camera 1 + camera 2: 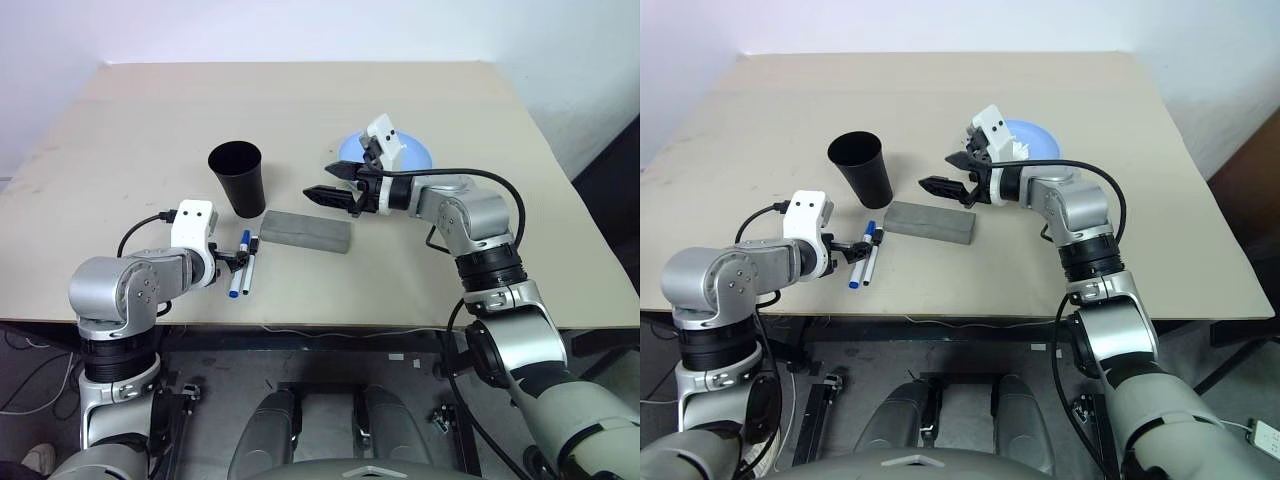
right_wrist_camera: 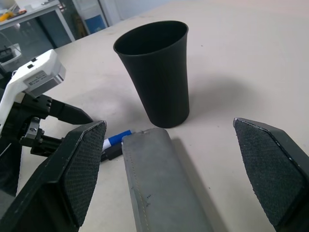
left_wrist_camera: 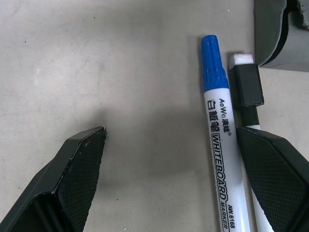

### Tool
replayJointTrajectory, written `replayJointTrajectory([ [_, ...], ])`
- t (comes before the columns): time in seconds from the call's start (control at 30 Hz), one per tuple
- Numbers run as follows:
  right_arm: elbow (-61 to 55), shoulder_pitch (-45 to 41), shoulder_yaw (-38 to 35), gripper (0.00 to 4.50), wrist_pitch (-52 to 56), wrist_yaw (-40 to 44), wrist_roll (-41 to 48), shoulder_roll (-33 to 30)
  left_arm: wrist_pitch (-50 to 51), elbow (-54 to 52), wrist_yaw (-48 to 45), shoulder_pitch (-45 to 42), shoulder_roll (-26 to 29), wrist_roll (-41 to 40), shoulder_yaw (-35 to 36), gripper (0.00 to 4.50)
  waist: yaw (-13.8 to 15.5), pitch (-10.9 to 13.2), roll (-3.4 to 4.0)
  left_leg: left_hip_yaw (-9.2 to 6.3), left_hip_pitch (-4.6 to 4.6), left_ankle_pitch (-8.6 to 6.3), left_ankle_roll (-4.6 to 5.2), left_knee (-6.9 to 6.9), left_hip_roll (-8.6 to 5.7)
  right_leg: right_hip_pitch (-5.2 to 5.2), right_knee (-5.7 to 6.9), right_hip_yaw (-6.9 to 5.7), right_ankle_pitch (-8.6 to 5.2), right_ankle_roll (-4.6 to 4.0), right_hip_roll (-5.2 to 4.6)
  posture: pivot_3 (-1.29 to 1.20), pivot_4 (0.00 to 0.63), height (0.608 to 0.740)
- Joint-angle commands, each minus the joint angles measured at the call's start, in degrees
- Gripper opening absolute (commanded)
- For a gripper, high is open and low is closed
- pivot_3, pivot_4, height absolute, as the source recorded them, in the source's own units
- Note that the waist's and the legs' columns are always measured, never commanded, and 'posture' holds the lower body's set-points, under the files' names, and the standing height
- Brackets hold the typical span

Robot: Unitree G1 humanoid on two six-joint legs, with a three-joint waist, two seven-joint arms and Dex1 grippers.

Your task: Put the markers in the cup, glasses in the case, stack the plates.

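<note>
The blue-capped marker will tip over and lean against the cup's side when the robot lowers it in, since the black cup's opening is far wider than the marker.
Two markers lie side by side on the table near its front edge, a blue-capped marker and a thinner black-capped marker. My left gripper hovers open over them, the blue one lying between its fingers. The black cup stands upright behind them. The grey case lies shut to the right of the markers. My right gripper hangs open above the case's far side, pointing toward the cup. A light blue plate sits behind the right wrist, partly hidden. The glasses are out of view.
The beige table stretches wide behind the cup. Its front edge runs just in front of the markers. A black cable loops over my right forearm.
</note>
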Motion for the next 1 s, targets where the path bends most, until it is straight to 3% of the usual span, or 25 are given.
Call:
replayJointTrajectory([
  [0.03, 0.4, -1.6, -0.8, 4.45, 0.4, -1.2, 0.0, 0.3, 0.7, 2.0, 0.3, 0.6, -0.1, -1.3, 0.9, 4.5, -0.1, 0.0, 0.0, 0.0, 0.03, 0.0, 0.0, 0.0, 0.0, 0.02, 0.0, 0.0, 0.0, 0.0, 0.0, 0.0, 0.15, 0.735],
  [0.2, 5.8, -3.5, -1.1, 4.45, 1.1, -4.8, -1.8, 0.5, 0.7, 2.1, 0.3, 0.7, 1.2, -3.2, -0.3, 4.5, -0.1, 0.0, 0.0, 0.0, 0.29, 0.0, 0.0, -0.01, 0.0, 0.28, -0.05, 0.0, -0.02, -0.02, -0.01, 0.0, 0.15, 0.735],
  [0.4, 7.4, -4.2, -1.6, 4.5, 0.8, -5.5, -1.5, 0.7, 0.7, 3.3, 0.6, 0.5, 3.2, -5.1, -1.3, 2.85, -0.1, 0.0, 0.0, 0.01, 0.29, 0.0, 0.0, -0.11, 0.0, 0.3, -0.15, 0.01, -0.01, 0.0, -0.02, 0.0, 0.15, 0.735],
  [0.6, 8.3, -4.8, -1.9, 4.5, 0.6, -6.3, -1.5, 0.8, 0.7, 3.8, 1.9, 0.1, 4.2, -6.4, -1.2, 2.85, 0.0, 0.0, 0.0, 0.01, 0.29, -0.01, 0.0, -0.11, -0.02, 0.32, -0.18, 0.0, -0.01, 0.0, -0.05, 0.0, 0.15, 0.735],
  [0.87, 8.8, -5.0, -1.7, 4.5, 0.4, -5.9, -1.9, 0.2, 0.7, 4.3, 3.3, 1.6, 4.8, -7.2, 0.4, 0.33, 0.0, 0.0, 0.0, 0.01, 0.29, -0.01, 0.0, -0.14, -0.02, 0.32, -0.22, 0.0, -0.02, 0.0, -0.05, 0.0, 0.15, 0.735],
  [1.0, 9.0, -5.1, -1.8, 4.5, 0.4, -5.7, -1.9, 0.3, 0.7, 5.0, 3.8, 1.5, 4.7, -8.2, 2.1, 0.27, -0.1, 0.0, 0.0, 0.01, 0.29, -0.01, -0.01, -0.13, -0.02, 0.32, -0.22, 0.0, -0.02, 0.0, -0.06, 0.0, 0.15, 0.735],
])
